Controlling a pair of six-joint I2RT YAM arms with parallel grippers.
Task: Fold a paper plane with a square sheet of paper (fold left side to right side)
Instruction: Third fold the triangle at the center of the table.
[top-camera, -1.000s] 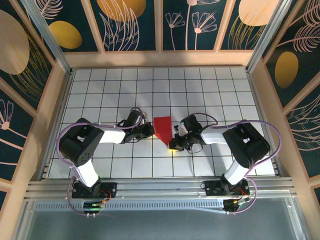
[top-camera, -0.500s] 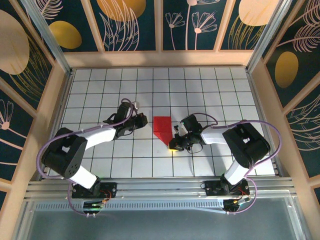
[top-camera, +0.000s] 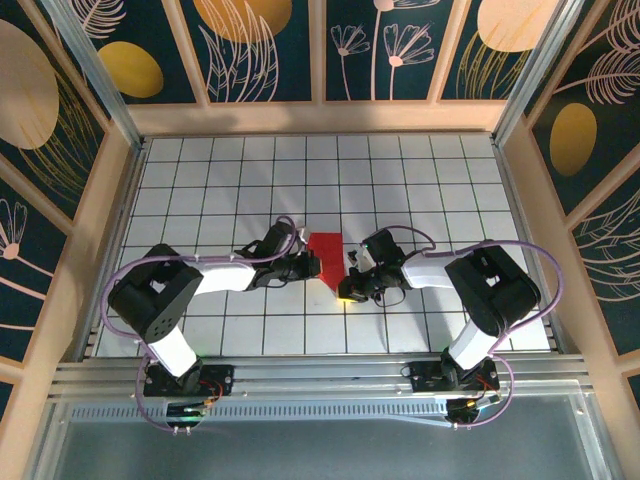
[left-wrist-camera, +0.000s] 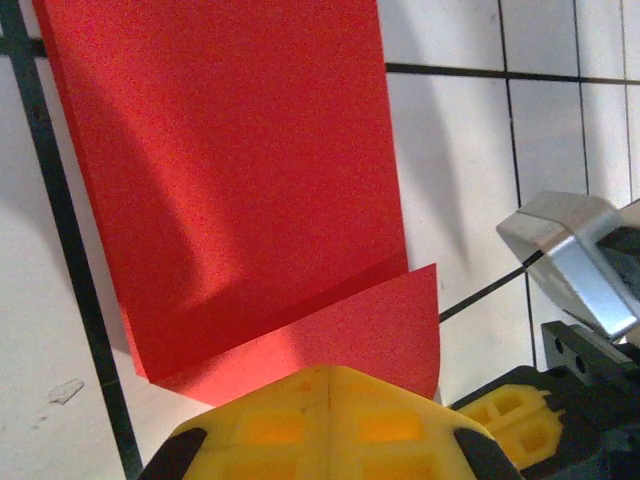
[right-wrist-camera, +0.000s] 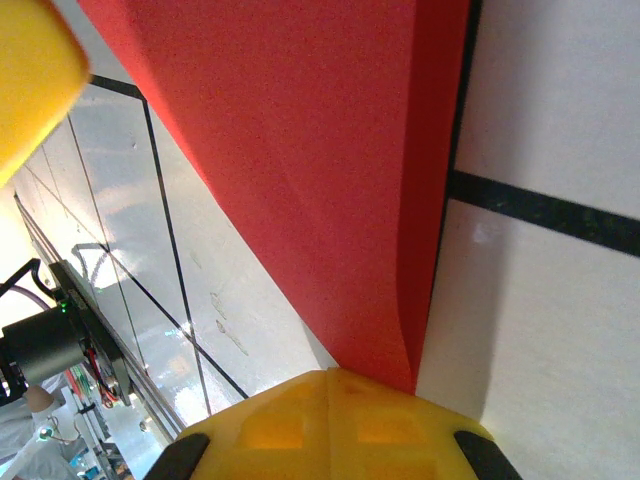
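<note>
The slanted fold ends at the paper's narrow end (right-wrist-camera: 375, 368) under the robot's right gripper, so the right gripper should move back beside the left gripper and press along the slanted fold.
The square sheet of paper (top-camera: 327, 250) lies folded on the white tiled table (top-camera: 400, 180) as a bright red shape narrowing toward the near side. In the left wrist view the paper (left-wrist-camera: 240, 170) shows a folded upper layer, with a lower flap sticking out on the right. My left gripper (top-camera: 312, 266) is shut, and its yellow fingertips (left-wrist-camera: 300, 400) sit over the paper's near edge. My right gripper (top-camera: 345, 290) is also shut, its tip (right-wrist-camera: 330, 380) meeting the paper's (right-wrist-camera: 320, 150) narrow end. I cannot tell whether either tip pinches the paper or only presses on it.
Wooden walls with dark floral panels (top-camera: 320, 60) enclose the table on three sides. An aluminium rail (top-camera: 320, 375) runs along the near edge by the arm bases. The two grippers are close together, with the right gripper's yellow finger (left-wrist-camera: 505, 410) visible in the left wrist view.
The left gripper drew back to the left of the paper half a second ago, then came right onto its left edge. The right arm has stayed put.
</note>
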